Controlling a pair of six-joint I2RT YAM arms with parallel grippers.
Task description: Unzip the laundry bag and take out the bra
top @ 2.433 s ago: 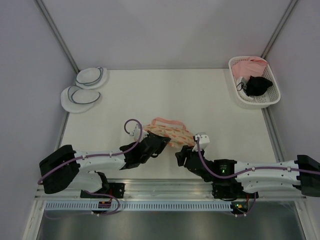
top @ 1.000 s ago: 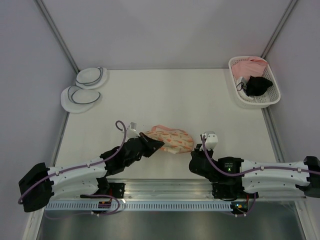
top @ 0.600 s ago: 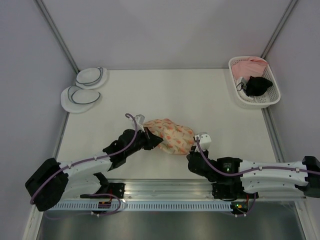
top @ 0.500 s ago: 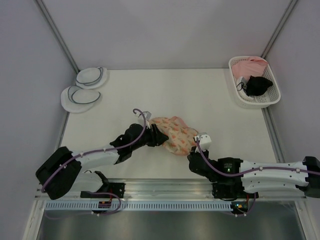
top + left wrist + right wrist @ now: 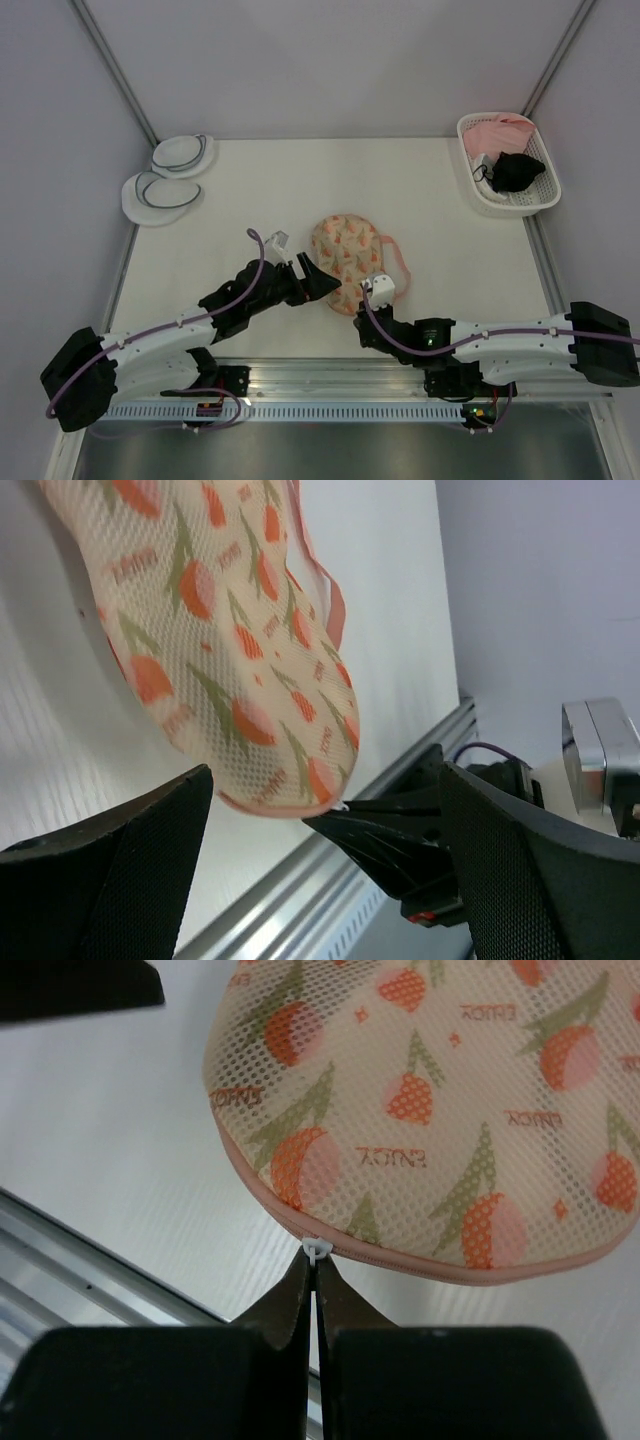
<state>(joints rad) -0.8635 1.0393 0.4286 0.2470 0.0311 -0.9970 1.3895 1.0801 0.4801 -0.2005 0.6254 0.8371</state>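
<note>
I should first pinch the bag's edge (image 5: 334, 303) with my left gripper to keep the laundry bag steady, because it lies loose while my right gripper holds the zip pull (image 5: 317, 1248).
The laundry bag (image 5: 346, 249) lies on the table as one rounded cream lobe with orange floral print, zip shut, its pink strap (image 5: 396, 266) trailing right. My right gripper (image 5: 357, 303) is at its near edge, shut on the small white zip pull (image 5: 315, 1249) on the pink trim. The bag (image 5: 430, 1100) fills the top of the right wrist view. My left gripper (image 5: 322, 283) stands open just left of the bag's near edge, with nothing between its fingers (image 5: 100, 880). In the left wrist view the bag (image 5: 220, 650) lies just beyond them. The bra is hidden.
Two plain white round pouches (image 5: 170, 175) lie at the back left. A white basket (image 5: 535, 195) at the back right holds a pink garment (image 5: 500, 130), a black one (image 5: 518, 170) and a small white piece. The metal rail (image 5: 330, 375) runs along the near edge.
My left gripper has let go of the bag and opened wide. The bag has swung round and lies folded as one lobe, slightly farther back. My right gripper shifted left and closed.
</note>
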